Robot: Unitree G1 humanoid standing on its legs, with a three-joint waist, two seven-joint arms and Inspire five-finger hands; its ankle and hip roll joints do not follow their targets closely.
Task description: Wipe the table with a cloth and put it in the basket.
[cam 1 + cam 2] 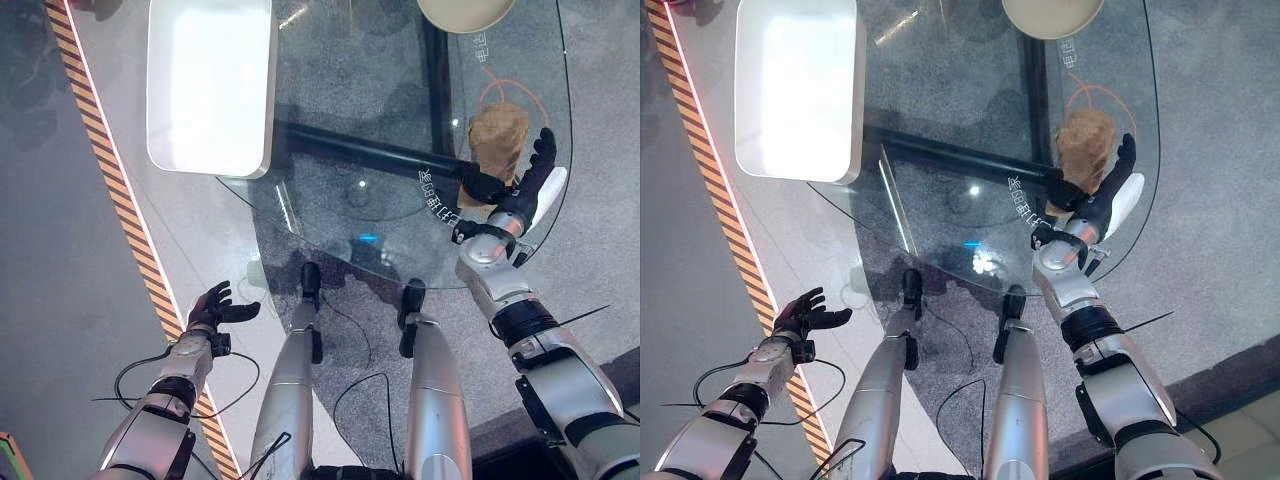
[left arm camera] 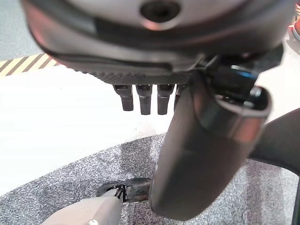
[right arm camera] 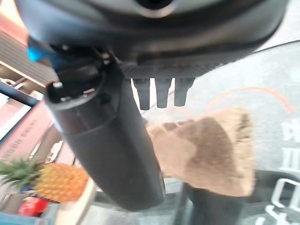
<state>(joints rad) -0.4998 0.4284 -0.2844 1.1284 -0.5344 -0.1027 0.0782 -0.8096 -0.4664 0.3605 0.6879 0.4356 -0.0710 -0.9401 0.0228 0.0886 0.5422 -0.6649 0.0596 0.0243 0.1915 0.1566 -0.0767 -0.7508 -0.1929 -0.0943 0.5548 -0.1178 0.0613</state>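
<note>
The orange line vanishes under the brown cloth's far edge (image 1: pixel 497 140), so I expect a hidden loop of it to come into view when I carry the cloth away.
A crumpled brown cloth (image 1: pixel 497 135) (image 3: pixel 211 150) lies on the round glass table (image 1: pixel 370 80) near its right edge, over part of a thin looping orange line drawn on the glass. My right hand (image 1: pixel 518 195) (image 1: pixel 1095 205) is open at the cloth's near side. Its thumb reaches to the cloth's near edge and its straight fingers stand along the cloth's right side. A white rectangular basket (image 1: pixel 210 80) stands on the table's far left. My left hand (image 1: pixel 212 308) (image 1: pixel 800 315) hangs open low at the left over the floor, holding nothing.
A round tan dish (image 1: pixel 465 12) sits at the table's far edge. A dark bar (image 1: pixel 360 150) runs under the glass. A yellow-and-black striped line (image 1: pixel 110 180) crosses the floor at the left. A pineapple (image 3: pixel 56 180) and a red fruit show in the right wrist view.
</note>
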